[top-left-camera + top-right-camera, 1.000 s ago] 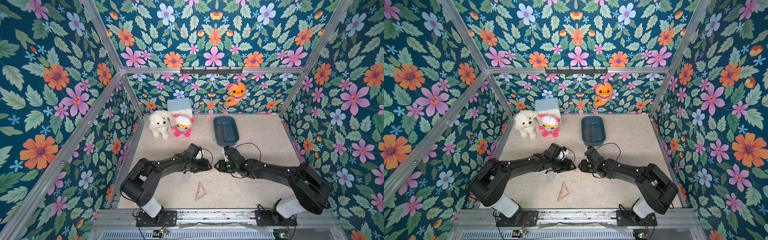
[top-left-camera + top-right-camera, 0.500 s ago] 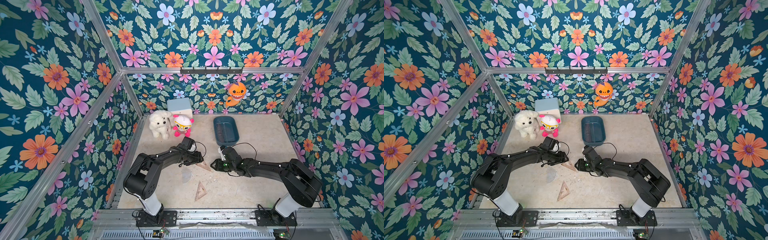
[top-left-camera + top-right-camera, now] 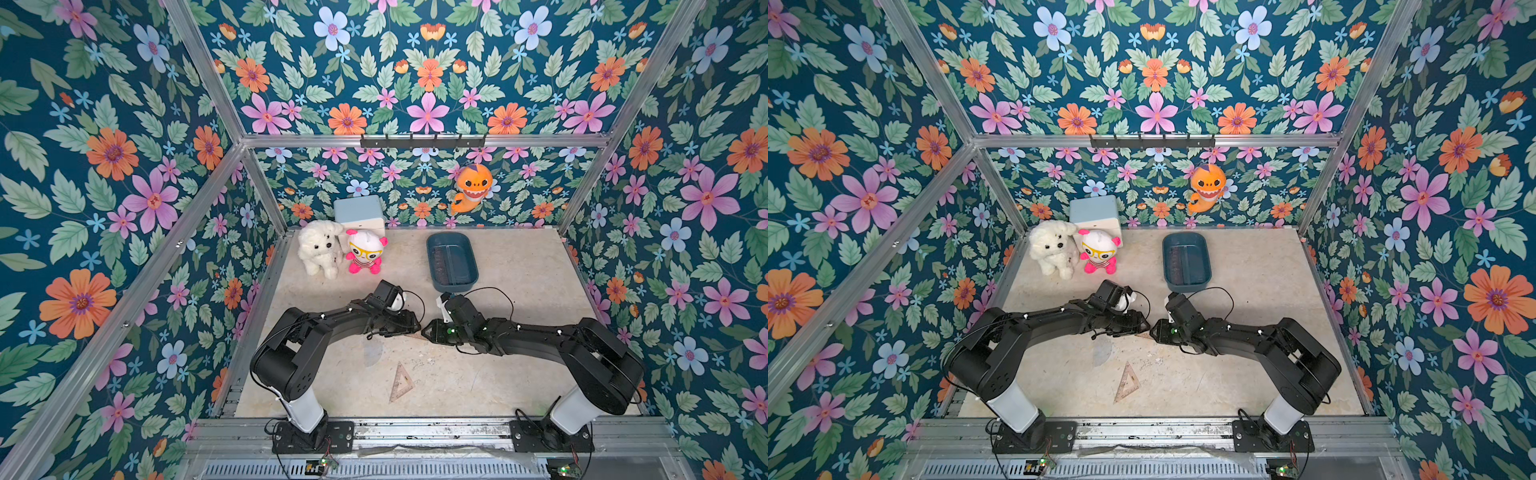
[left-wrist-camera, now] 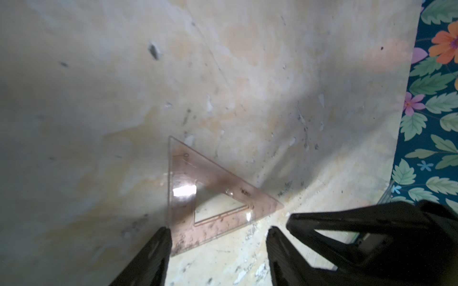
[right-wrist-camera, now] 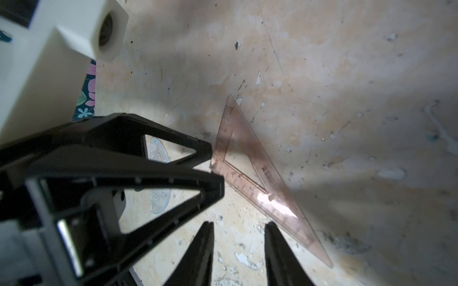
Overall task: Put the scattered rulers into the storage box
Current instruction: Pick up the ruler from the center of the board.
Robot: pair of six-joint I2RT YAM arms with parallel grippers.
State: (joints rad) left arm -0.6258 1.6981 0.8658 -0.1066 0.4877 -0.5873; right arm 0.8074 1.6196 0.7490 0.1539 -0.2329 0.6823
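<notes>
I should first turn the brownish-pink set square (image 5: 286, 205) with my left gripper by a push on its square corner (image 4: 180, 244), because it lies flat and at a slant in front of my right gripper's fingers.
A brownish-pink set square (image 4: 213, 195) lies flat on the table between my two grippers; in the right wrist view this set square (image 5: 260, 173) is just ahead of my fingers. My left gripper (image 4: 219, 231) is open, with one fingertip at the square's corner. My right gripper (image 5: 239, 225) is open more narrowly and holds nothing. In both top views the grippers (image 3: 413, 328) (image 3: 430, 332) nearly meet and hide that square. A second set square (image 3: 401, 382) and a clear protractor (image 3: 372, 353) lie nearer the front. The teal storage box (image 3: 455, 286) at the back holds rulers (image 3: 444, 264).
A white plush dog (image 3: 318, 247), a pink-and-white toy (image 3: 365, 251) and a pale blue cube box (image 3: 359, 210) stand at the back left. An orange shark toy (image 3: 471, 187) hangs on the back wall. Flowered walls close in the table on three sides.
My left gripper drew back to the left, uncovering the set square, then came forward over it again. My right gripper edged left toward it. Both openings are unchanged.
</notes>
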